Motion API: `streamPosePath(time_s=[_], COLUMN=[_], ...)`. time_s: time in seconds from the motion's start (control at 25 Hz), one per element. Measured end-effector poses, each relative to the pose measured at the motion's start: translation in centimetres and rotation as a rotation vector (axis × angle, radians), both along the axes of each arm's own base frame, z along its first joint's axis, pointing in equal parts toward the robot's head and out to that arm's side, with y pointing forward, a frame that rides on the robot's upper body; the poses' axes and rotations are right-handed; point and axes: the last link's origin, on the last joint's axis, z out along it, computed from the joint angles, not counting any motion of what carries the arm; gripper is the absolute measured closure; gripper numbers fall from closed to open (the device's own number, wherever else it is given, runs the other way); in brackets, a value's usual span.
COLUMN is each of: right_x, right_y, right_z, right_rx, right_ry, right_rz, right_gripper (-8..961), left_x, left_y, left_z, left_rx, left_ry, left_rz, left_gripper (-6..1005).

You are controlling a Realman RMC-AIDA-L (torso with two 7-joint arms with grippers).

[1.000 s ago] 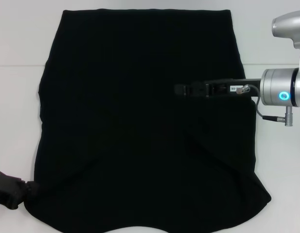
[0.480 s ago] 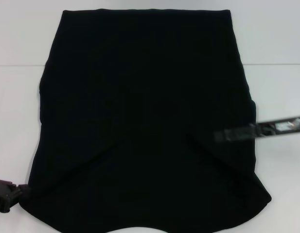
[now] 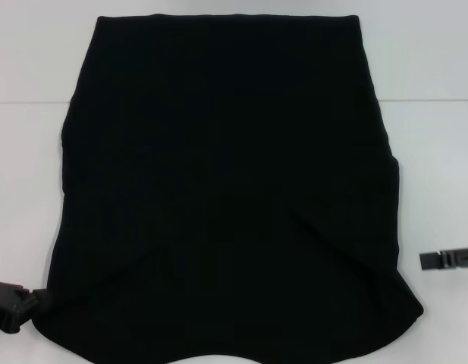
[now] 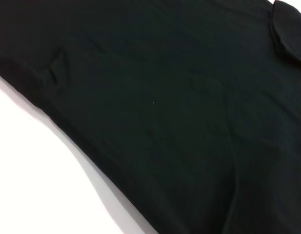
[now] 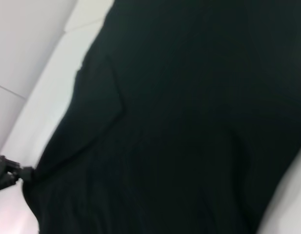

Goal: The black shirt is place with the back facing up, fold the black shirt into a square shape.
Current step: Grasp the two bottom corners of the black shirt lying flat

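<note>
My left gripper is holding one shoulder corner (image 3: 48, 312) of the shirt, and the opposite shoulder corner (image 3: 410, 306) is lying free. Next, my right gripper pinches that free corner before both grippers fold the shirt.
The black shirt (image 3: 226, 189) lies spread flat on the white table, plain side up, with its sleeves folded inward and a curved neckline cut at the near edge. It also fills the left wrist view (image 4: 179, 107) and the right wrist view (image 5: 179, 126). My left gripper (image 3: 32, 301) is at the shirt's near left corner, shut on the fabric edge. The right wrist view shows the same left gripper (image 5: 23, 173) against that corner. My right gripper (image 3: 438, 259) hovers just off the shirt's right edge, low on the right side, apart from the fabric.
The white table (image 3: 438, 152) shows as bare strips left and right of the shirt. A seam line in the table surface (image 3: 29, 103) runs across at the far side.
My right arm has pulled back from over the shirt's middle right, moving rightward and nearer, and is now off the fabric. My left gripper has stayed at the near left corner.
</note>
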Motion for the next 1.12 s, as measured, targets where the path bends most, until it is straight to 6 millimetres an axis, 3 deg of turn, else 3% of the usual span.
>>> streamPosePath(time_s=[0.28, 0.84, 1.12], right_x=[0.6, -0.7, -0.2], right_y=[-0.7, -0.8, -0.6], right_z=[-1.0, -4.4, -4.4], right_rx=[-0.062, -0.165, -0.144], right_ry=[-0.048, -0.081, -0.099], right_rz=[-0.015, -0.01, -0.037], right_gripper=[218, 220, 440], left_x=[0.1, 0.1, 0.1], left_y=[0.2, 0.3, 0.4], left_z=[-0.2, -0.3, -0.3], left_rx=[0.003, 0.003, -0.001], left_ry=[-0.006, -0.006, -0.008], left_rz=[0.001, -0.002, -0.007], left_gripper=[987, 986, 986])
